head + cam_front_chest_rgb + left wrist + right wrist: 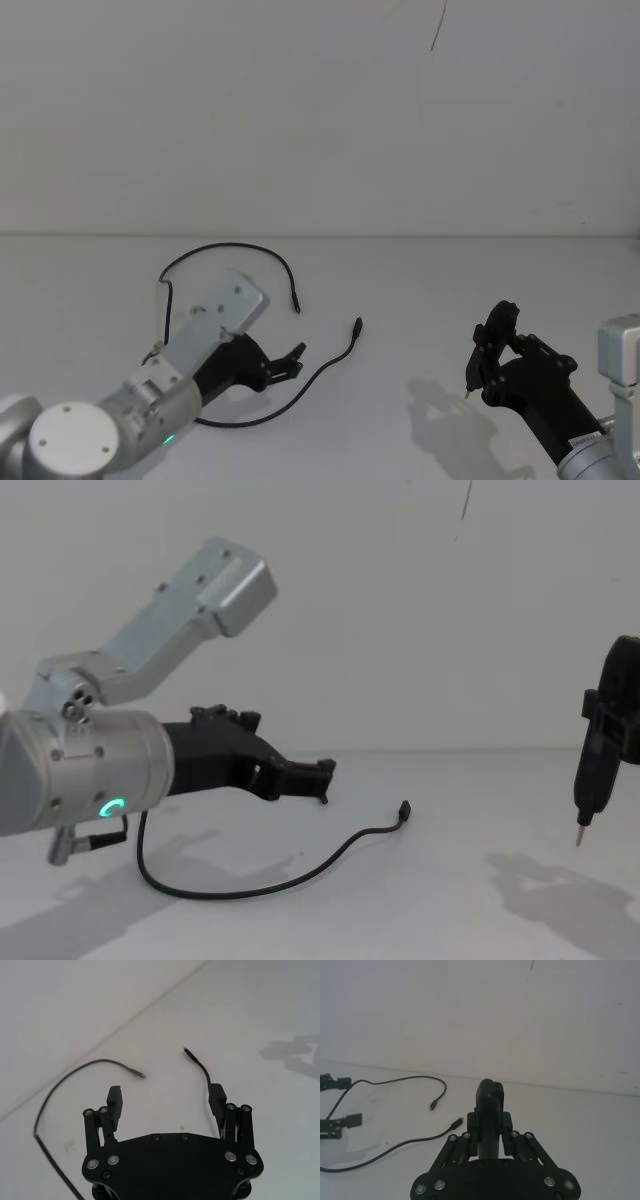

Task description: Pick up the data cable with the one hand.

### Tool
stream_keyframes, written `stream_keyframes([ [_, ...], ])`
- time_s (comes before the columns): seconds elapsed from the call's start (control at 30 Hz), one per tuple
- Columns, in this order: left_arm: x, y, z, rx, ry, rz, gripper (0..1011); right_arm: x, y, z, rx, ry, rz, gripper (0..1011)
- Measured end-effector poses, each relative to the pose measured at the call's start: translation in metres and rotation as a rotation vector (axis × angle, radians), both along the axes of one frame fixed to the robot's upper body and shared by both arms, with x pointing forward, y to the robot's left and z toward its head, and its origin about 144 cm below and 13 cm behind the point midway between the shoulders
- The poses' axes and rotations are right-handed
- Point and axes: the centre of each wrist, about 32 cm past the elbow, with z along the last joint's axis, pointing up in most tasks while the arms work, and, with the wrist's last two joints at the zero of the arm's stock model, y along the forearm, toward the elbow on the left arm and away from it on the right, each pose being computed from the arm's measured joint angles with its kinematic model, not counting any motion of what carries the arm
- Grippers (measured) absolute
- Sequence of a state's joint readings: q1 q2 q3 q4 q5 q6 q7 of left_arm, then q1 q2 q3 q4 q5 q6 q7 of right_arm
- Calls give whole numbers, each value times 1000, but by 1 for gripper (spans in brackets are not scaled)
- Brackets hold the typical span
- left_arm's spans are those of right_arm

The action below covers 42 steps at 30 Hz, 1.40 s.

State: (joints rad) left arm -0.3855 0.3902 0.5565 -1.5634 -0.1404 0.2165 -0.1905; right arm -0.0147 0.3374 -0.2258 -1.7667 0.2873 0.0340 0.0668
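The data cable (345, 846) will stick out in a gentle curve when the robot lifts it, because the plug end (404, 811) bends up above its faint shadow.
The data cable (232, 247) lies on the white table as a thin black loop, one plug (297, 309) near the middle and the other plug (357, 325) a little to its right. My left gripper (291, 361), the one hand, hovers open just above the cable's near stretch (300, 875). In the left wrist view the cable (204, 1071) runs up to one of the open gripper's (166, 1096) fingers (217, 1101) and passes behind it; nothing sits between the fingers. My right gripper (492, 350) is shut on a slim black pen-like tool (600, 750), held off to the right.
The white tabletop (420, 290) meets a plain white wall at the back. The pen-like tool's metal tip (579, 835) points down above the table. Open surface lies between the two arms.
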Motion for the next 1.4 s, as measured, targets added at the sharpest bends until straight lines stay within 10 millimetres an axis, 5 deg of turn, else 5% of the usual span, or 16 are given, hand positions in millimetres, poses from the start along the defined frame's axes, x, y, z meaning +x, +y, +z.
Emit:
stream_keyframes([
  [1.4, 62, -56, 26, 120, 296, 6, 1001, 0, 0, 0, 0, 0, 0, 263],
])
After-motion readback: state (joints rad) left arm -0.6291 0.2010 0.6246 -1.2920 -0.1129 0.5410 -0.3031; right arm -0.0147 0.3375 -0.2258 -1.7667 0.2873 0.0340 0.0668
